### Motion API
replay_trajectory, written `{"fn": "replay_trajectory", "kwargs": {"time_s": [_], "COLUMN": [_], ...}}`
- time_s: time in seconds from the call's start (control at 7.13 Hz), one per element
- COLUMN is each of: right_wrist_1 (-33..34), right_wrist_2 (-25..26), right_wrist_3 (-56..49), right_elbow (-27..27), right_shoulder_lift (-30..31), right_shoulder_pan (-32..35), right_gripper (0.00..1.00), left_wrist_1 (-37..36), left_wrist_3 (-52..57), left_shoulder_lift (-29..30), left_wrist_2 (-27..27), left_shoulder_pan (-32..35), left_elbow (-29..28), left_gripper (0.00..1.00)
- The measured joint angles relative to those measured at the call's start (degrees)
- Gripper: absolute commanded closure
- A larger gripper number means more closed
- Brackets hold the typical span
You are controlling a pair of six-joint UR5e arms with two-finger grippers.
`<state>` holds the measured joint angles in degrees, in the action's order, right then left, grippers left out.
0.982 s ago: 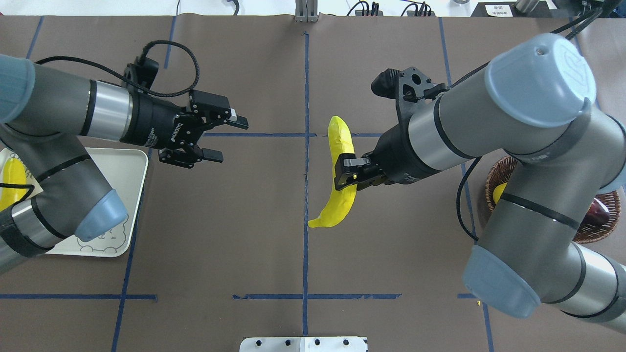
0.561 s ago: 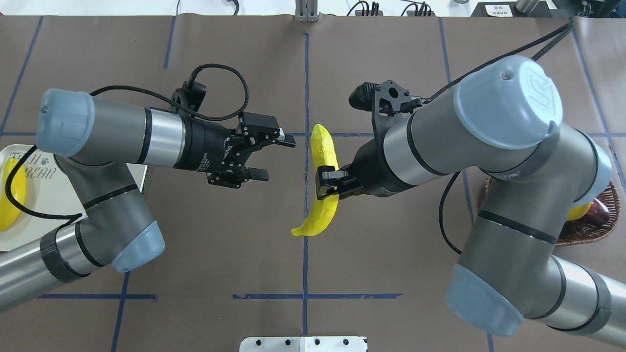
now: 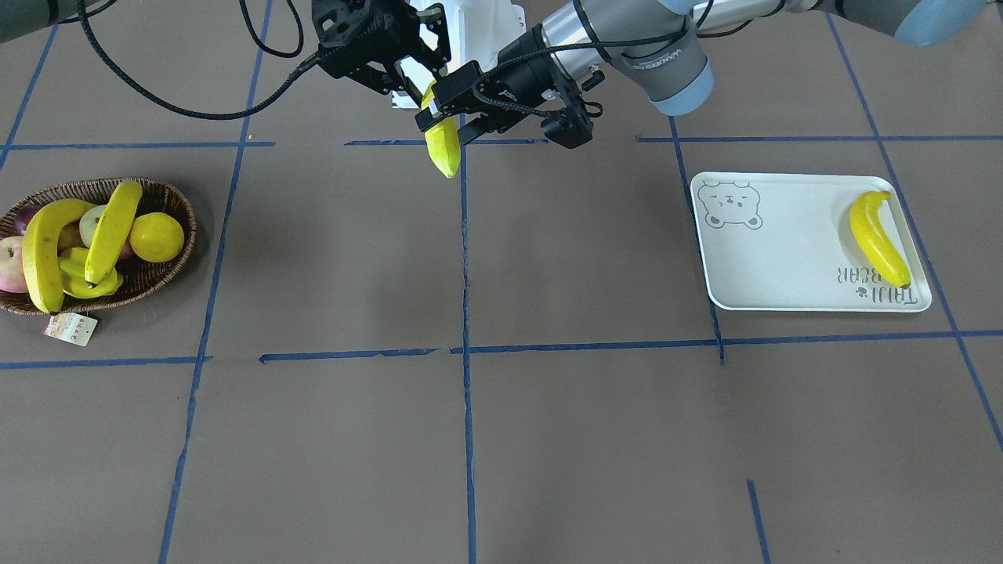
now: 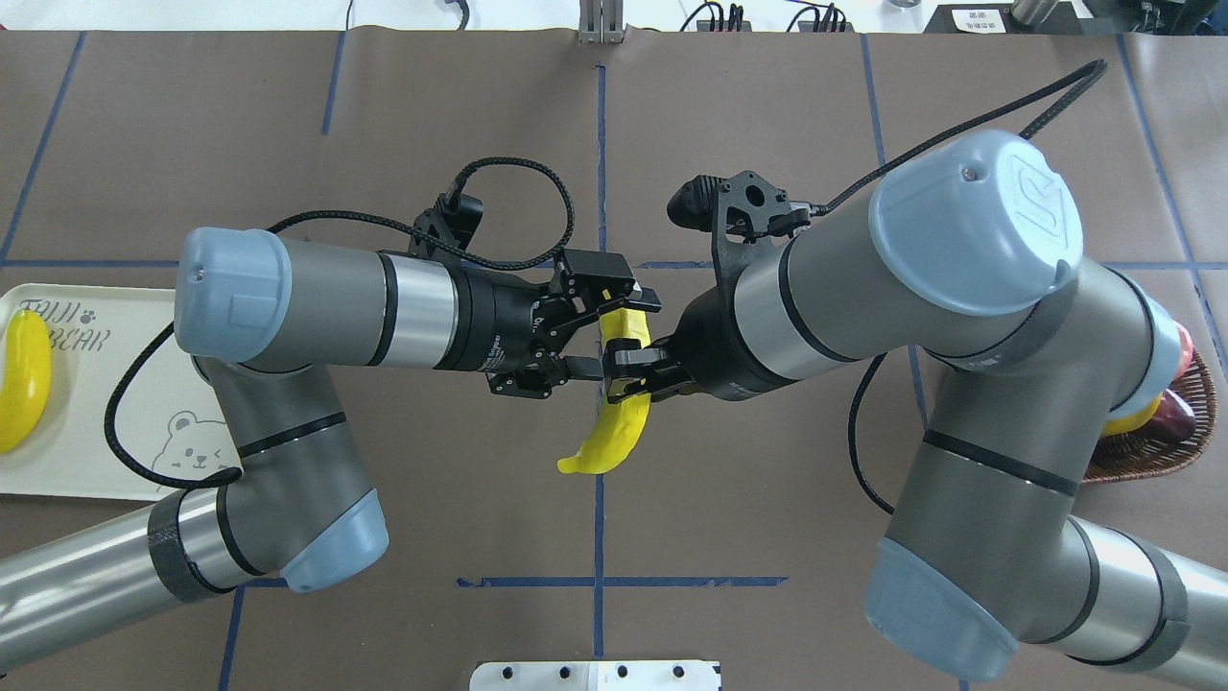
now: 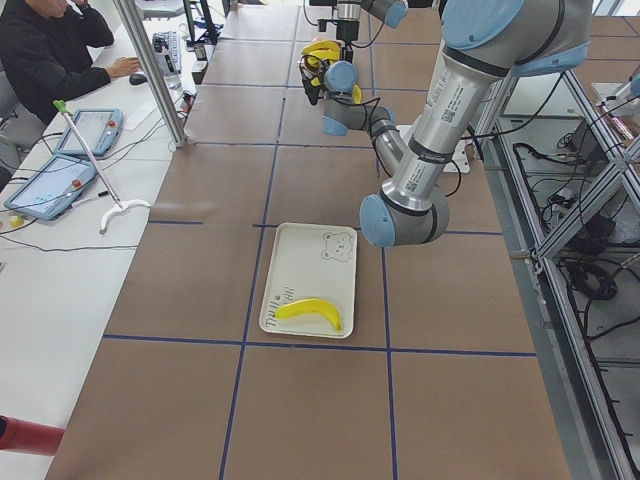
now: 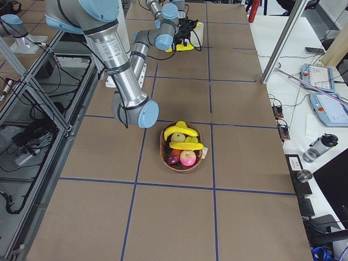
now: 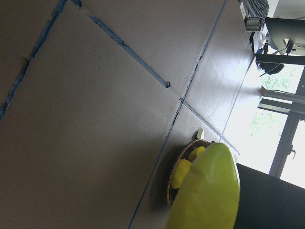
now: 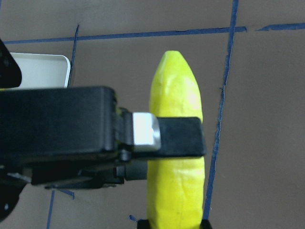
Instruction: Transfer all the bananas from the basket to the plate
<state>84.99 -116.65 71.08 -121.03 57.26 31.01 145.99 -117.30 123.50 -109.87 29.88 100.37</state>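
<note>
The plate (image 3: 794, 246) is on my left gripper's side, a long way from my right gripper, so my left gripper should grab the banana (image 3: 443, 150) before my right gripper opens.
My right gripper (image 4: 628, 376) is shut on a yellow banana (image 4: 614, 432) and holds it above the table's middle. My left gripper (image 4: 616, 331) is open, with its jaws on either side of that banana's upper end. In the right wrist view one left finger (image 8: 176, 138) lies across the banana (image 8: 175, 90). The front view shows the banana (image 3: 443, 149) hanging below both grippers. A second banana (image 3: 878, 239) lies on the off-white bear plate (image 3: 783, 258). Two more bananas (image 3: 43, 251) (image 3: 114, 227) lie in the wicker basket (image 3: 186, 210).
The basket also holds a round yellow fruit (image 3: 157, 236), an apple (image 3: 9, 262) and other fruit, and a paper tag (image 3: 70, 329) lies beside it. Blue tape lines cross the brown table. A person sits at a side desk (image 5: 50, 50).
The left arm has swung right from the plate to the middle. The right arm has carried the banana left. The left jaws now straddle the banana's upper end.
</note>
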Motion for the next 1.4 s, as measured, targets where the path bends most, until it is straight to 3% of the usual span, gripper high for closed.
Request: {"fn": "replay_trajectory", "kwargs": {"time_s": [0.14,0.28,0.42,0.56,1.12,1.4], "right_wrist_1": [0.0,0.0,0.0,0.0,0.0,0.1], "right_wrist_2": [0.0,0.0,-0.1,-0.1,-0.1,-0.2], "right_wrist_3": [0.0,0.1,0.1,0.1,0.2,0.2], "right_elbow": [0.0,0.0,-0.1,-0.2,-0.7,-1.9], "right_shoulder_lift": [0.0,0.0,0.0,0.0,0.2,0.6], "right_shoulder_pan": [0.0,0.0,0.0,0.0,0.2,0.5], "right_gripper": [0.99,0.98,0.66,0.01,0.00,0.00], "left_wrist_1": [-0.1,-0.2,-0.2,-0.2,-0.3,-2.6], "left_wrist_3": [0.0,0.1,0.2,0.4,0.6,0.7], "left_shoulder_lift": [0.2,0.1,0.0,-0.2,-0.8,-2.3], "left_wrist_2": [0.5,0.7,0.7,0.6,0.3,-2.5], "left_shoulder_pan": [-0.4,-0.4,-0.4,-0.4,0.4,3.5], "left_elbow": [0.0,0.1,0.2,0.3,0.8,0.9], "left_gripper": [0.33,0.88,1.00,1.00,1.00,1.00]}}
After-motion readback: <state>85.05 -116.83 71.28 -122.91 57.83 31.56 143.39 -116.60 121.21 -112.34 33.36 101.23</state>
